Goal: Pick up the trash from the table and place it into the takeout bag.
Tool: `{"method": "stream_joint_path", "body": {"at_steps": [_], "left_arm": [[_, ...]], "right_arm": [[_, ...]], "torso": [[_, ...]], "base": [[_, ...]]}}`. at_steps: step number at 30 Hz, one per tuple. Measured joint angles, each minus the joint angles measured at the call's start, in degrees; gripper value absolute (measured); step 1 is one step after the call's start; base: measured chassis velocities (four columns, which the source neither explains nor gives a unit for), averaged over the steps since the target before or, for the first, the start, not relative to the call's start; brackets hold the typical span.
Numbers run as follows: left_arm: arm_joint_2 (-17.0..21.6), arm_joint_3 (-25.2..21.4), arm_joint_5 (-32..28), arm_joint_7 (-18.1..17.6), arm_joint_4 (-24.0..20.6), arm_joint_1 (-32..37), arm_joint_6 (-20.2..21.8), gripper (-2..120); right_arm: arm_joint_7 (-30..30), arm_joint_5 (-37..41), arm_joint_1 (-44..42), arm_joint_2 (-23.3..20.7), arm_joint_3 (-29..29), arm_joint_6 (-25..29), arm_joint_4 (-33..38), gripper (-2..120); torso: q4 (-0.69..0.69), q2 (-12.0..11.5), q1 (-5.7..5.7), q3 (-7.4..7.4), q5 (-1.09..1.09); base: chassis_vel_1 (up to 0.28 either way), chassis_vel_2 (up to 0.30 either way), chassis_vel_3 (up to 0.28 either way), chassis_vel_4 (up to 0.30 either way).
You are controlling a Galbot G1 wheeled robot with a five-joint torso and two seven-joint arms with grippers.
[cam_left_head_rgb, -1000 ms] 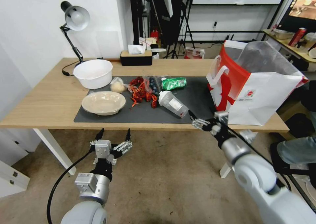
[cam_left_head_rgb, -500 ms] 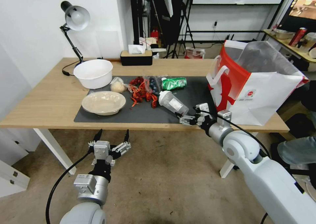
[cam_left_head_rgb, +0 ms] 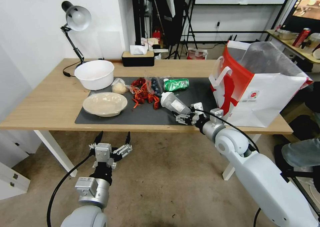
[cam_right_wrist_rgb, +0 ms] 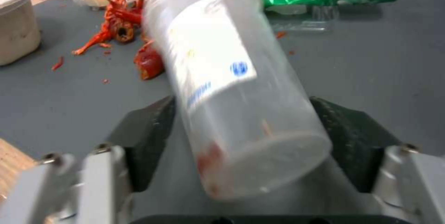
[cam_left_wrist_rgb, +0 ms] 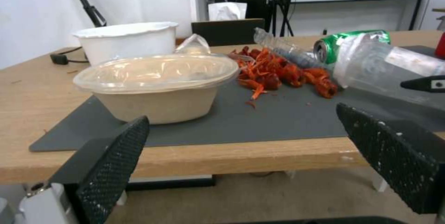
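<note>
The clear plastic cup (cam_left_head_rgb: 175, 103) has pale sides that show only red smears near its base, so I expect the cup to be empty when the robot picks it up.
The clear plastic cup (cam_left_head_rgb: 174, 104) with a white lid lies on its side on the dark mat (cam_left_head_rgb: 200, 93) of the table (cam_left_head_rgb: 43, 100). My right gripper (cam_left_head_rgb: 186, 115) is open, one finger on each side of the cup's (cam_right_wrist_rgb: 222, 78) base. The crushed green can (cam_left_head_rgb: 176, 84) lies just behind it. A beige dish (cam_left_head_rgb: 105, 103) and a bagged beige lump (cam_left_head_rgb: 119, 87) sit at the mat's left. The takeout bag (cam_left_head_rgb: 256, 87) stands open at the table's right end. My left gripper (cam_left_head_rgb: 115, 134) is held open in front of the table's front edge, facing the dish (cam_left_wrist_rgb: 158, 88).
Red crayfish shells (cam_left_head_rgb: 143, 93) are scattered mid-mat beside a clear bag of dark berries (cam_left_head_rgb: 155, 85). A white bowl (cam_left_head_rgb: 94, 74), a desk lamp (cam_left_head_rgb: 76, 18) and a tissue box (cam_left_head_rgb: 137, 57) stand toward the back.
My right gripper has moved left and forward over the table's front edge until its fingers straddle the cup's base. The left arm has stayed in place.
</note>
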Motion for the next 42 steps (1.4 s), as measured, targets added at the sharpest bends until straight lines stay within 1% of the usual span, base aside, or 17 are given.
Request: {"method": "stream_joint_path", "body": {"at_steps": [1,4,5,7,17,20,21,25,28,29,31,32,33,36,37,40,42], "left_arm": [[0.00,0.00,0.00,0.00,0.00,0.00,0.00,100],[0.00,0.00,0.01,-0.15,0.01,0.02,-0.11,100],[0.00,0.00,0.01,-0.15,0.01,0.02,-0.11,100],[0.00,0.00,0.01,-0.21,0.06,0.04,-0.17,100],[0.00,0.01,0.16,-0.31,0.21,0.07,-0.38,100],[0.00,0.03,0.24,-0.31,0.21,0.01,-0.39,100],[0.00,0.03,0.24,-0.31,0.21,0.01,-0.39,100],[0.00,0.18,0.48,-0.31,0.30,-0.01,-0.39,100],[0.00,0.35,0.70,-0.29,0.43,0.07,-0.44,100],[0.00,0.35,0.70,-0.29,0.43,0.07,-0.44,100],[0.00,0.37,0.80,-0.29,0.47,0.13,-0.56,100],[0.00,0.39,0.85,-0.29,0.51,0.20,-0.78,100],[0.00,0.39,0.85,-0.29,0.51,0.20,-0.78,100],[0.00,0.39,1.08,-0.29,0.65,0.42,-1.35,100],[0.00,0.39,1.08,-0.29,0.65,0.42,-1.35,100],[0.00,0.38,1.29,-0.31,0.69,0.49,-1.61,100],[0.00,0.40,1.33,-0.31,0.69,0.49,-1.62,100]], "right_arm": [[0.00,0.00,0.00,0.00,0.00,0.00,0.00,71],[0.22,-0.17,0.00,0.27,-0.34,0.05,-0.01,59],[0.22,-0.17,0.00,0.27,-0.34,0.05,-0.01,59],[0.33,-0.25,-0.11,0.36,-0.44,0.10,0.05,52],[-0.04,0.22,-2.40,0.23,1.42,2.07,3.37,52],[-1.76,2.22,-3.85,-0.30,4.41,6.99,7.45,52],[-1.76,2.22,-3.85,-0.30,4.41,6.99,7.45,52],[-1.94,5.02,-3.88,-0.63,9.28,10.31,11.75,52],[1.68,6.39,-1.70,-1.04,14.10,11.26,14.90,52],[1.68,6.39,-1.70,-1.04,14.10,11.26,14.90,52],[5.32,6.62,0.12,-1.28,17.29,10.66,16.03,52],[9.17,6.64,1.76,-1.43,20.16,8.49,16.83,52],[9.17,6.64,1.76,-1.43,20.16,8.49,16.83,52],[16.33,6.18,4.03,-2.02,25.23,3.60,17.17,52],[16.33,6.18,4.03,-2.02,25.23,3.60,17.17,52],[21.91,5.75,4.60,-2.92,28.78,-2.25,16.54,52],[22.59,5.57,4.29,-3.10,29.67,-3.64,16.33,52]], "torso": [[0.00,0.00,0.00,0.00,0.00],[0.00,0.00,0.00,0.00,0.00],[0.00,0.00,0.00,0.00,0.00],[0.00,0.00,0.00,0.00,0.00],[0.00,0.00,0.00,-0.01,0.01],[0.00,0.00,0.00,-0.01,0.00],[0.00,0.00,0.00,-0.01,0.00],[-0.01,0.00,0.00,-0.01,0.00],[0.00,0.00,0.00,-0.01,0.00],[0.00,0.00,0.00,-0.01,0.00],[0.00,0.00,0.00,0.00,0.01],[0.01,0.00,0.00,0.00,0.00],[0.01,0.00,0.00,0.00,0.00],[0.00,0.01,0.00,0.00,0.01],[0.00,0.01,0.00,0.00,0.01],[0.00,0.01,0.00,0.00,0.01],[0.00,0.01,0.00,0.00,0.02]], "base": [[0.000,0.000,0.000,0.000],[0.000,0.000,0.000,0.000],[0.000,0.000,0.000,0.000],[0.000,0.000,0.000,0.000],[0.000,0.000,0.000,0.000],[0.000,0.000,0.000,0.000],[0.000,0.000,0.000,0.000],[0.000,0.000,0.000,0.000],[0.000,0.000,0.000,0.000],[0.000,0.000,0.000,0.000],[0.000,0.000,0.000,0.000],[0.000,0.000,0.000,0.000],[0.000,0.000,0.000,0.000],[0.000,0.000,0.000,0.000],[0.000,0.000,0.000,0.000],[0.000,0.000,0.000,0.000],[0.000,0.000,0.000,0.000]]}}
